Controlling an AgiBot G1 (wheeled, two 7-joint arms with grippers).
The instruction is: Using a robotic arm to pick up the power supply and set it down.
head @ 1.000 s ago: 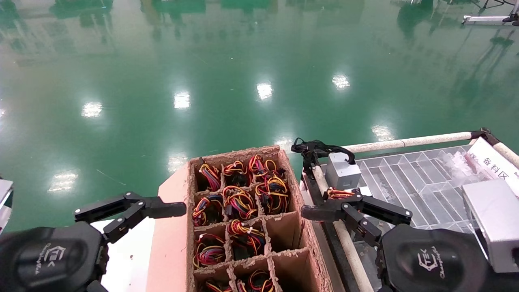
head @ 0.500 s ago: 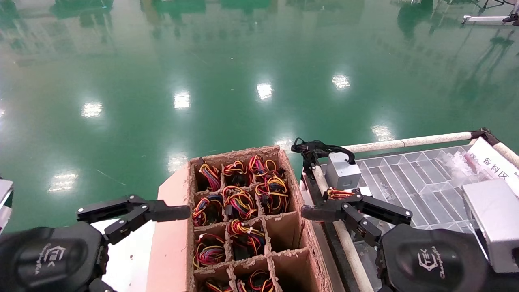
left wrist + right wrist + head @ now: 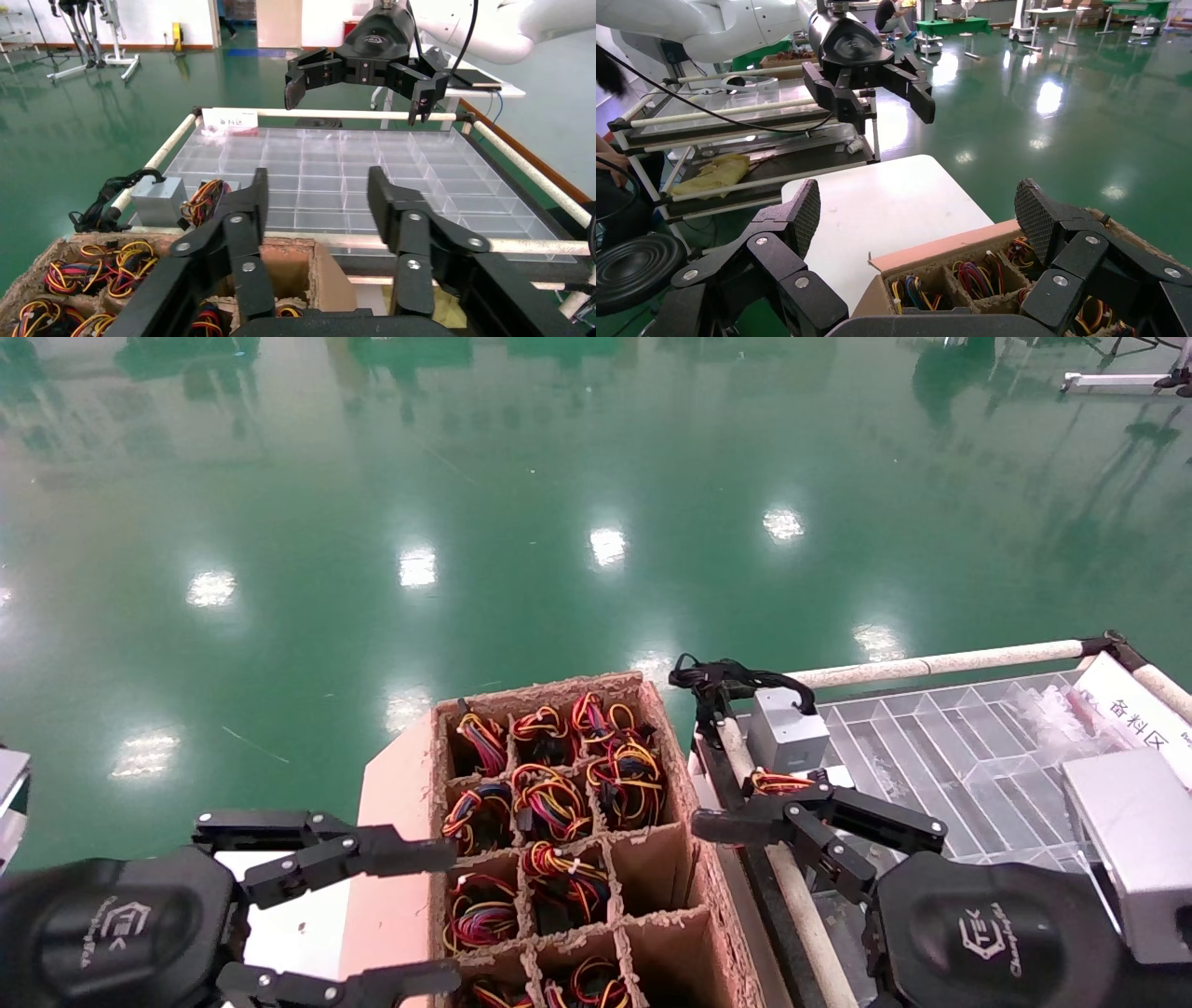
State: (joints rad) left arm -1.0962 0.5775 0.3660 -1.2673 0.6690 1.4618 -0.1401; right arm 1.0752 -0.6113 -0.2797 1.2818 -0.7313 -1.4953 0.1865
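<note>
The wire bundle point(image 3: 566, 872) goes down into its narrow cell point(image 3: 559, 912), so the hidden power supply will come out after it and hang below when I lift the bundle.
Several power supplies stand in the cells of a brown cardboard box point(image 3: 670, 728), only their red, yellow and black wire bundles point(image 3: 554, 798) showing. Another wire bundle point(image 3: 778, 782) lies on the cart's tray, beside a metal box point(image 3: 207, 200). My left gripper point(image 3: 447, 915) is partly closed, its fingertips reaching over the box's left wall above the near cells; from its own wrist, the left gripper point(image 3: 316, 182) holds nothing. My right gripper point(image 3: 745, 831) hovers open at the box's right wall, over the cart rail. In its wrist view the right gripper point(image 3: 919, 210) is empty.
A small grey cube point(image 3: 787, 728) with a black cable sits at the cart's far left corner. A clear divided tray point(image 3: 941, 756) fills the cart. A white table point(image 3: 289, 915) lies left of the box.
My left gripper has begun to close, so its lower finger has come into view. The right gripper has not moved.
</note>
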